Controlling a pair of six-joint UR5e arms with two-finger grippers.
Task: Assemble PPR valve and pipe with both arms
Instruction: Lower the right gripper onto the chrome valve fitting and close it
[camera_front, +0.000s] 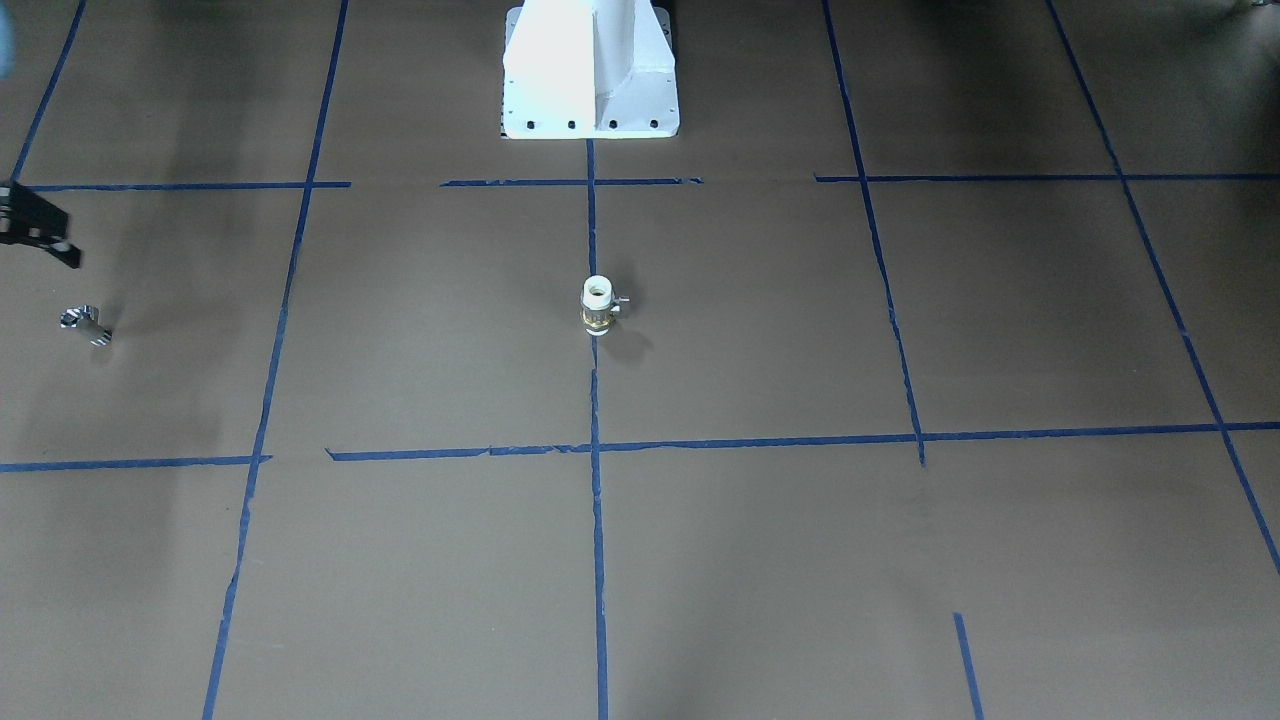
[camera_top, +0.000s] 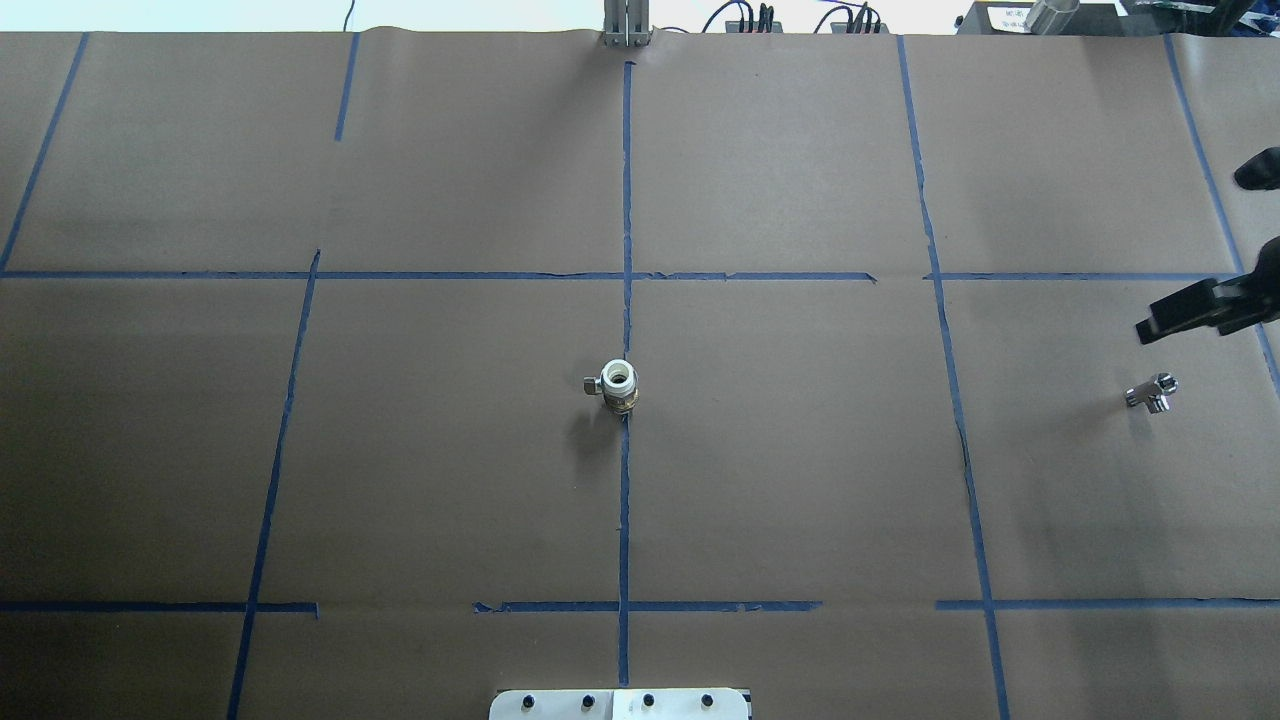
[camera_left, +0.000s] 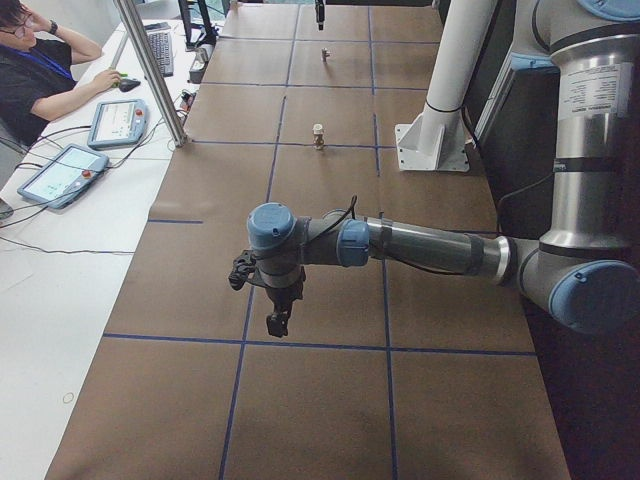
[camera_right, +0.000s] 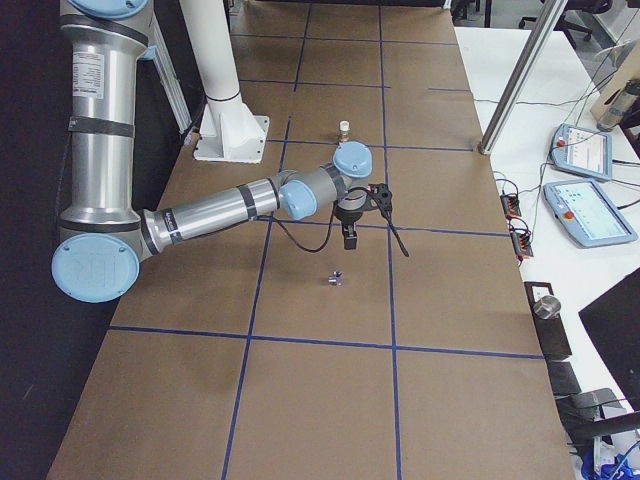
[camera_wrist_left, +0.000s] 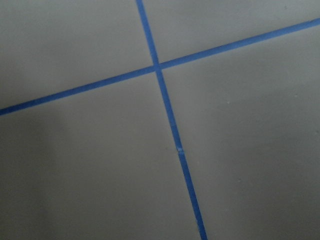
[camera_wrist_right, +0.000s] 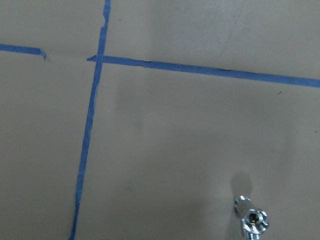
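The PPR valve's white end has a round opening (camera_front: 597, 286). The pipe (camera_front: 86, 325) will go partway in and stay upright when I push it down.
The PPR valve (camera_top: 619, 386) stands upright on the centre tape line, white end up, brass band below, and also shows in the front view (camera_front: 598, 305). The pipe (camera_top: 1152, 392), a small chrome piece, lies on the paper at the robot's far right; it also shows in the front view (camera_front: 85, 325) and low in the right wrist view (camera_wrist_right: 252, 220). My right gripper (camera_top: 1198, 253) hovers just beyond the pipe, empty, fingers apart. My left gripper (camera_left: 275, 322) hangs over the table's left end, far from the valve; I cannot tell whether it is open or shut.
Brown paper with a grid of blue tape (camera_top: 626, 200) covers the table. The white robot base (camera_front: 590, 70) stands behind the valve. A metal post (camera_left: 150, 70), tablets and an operator (camera_left: 30, 70) are along the far side.
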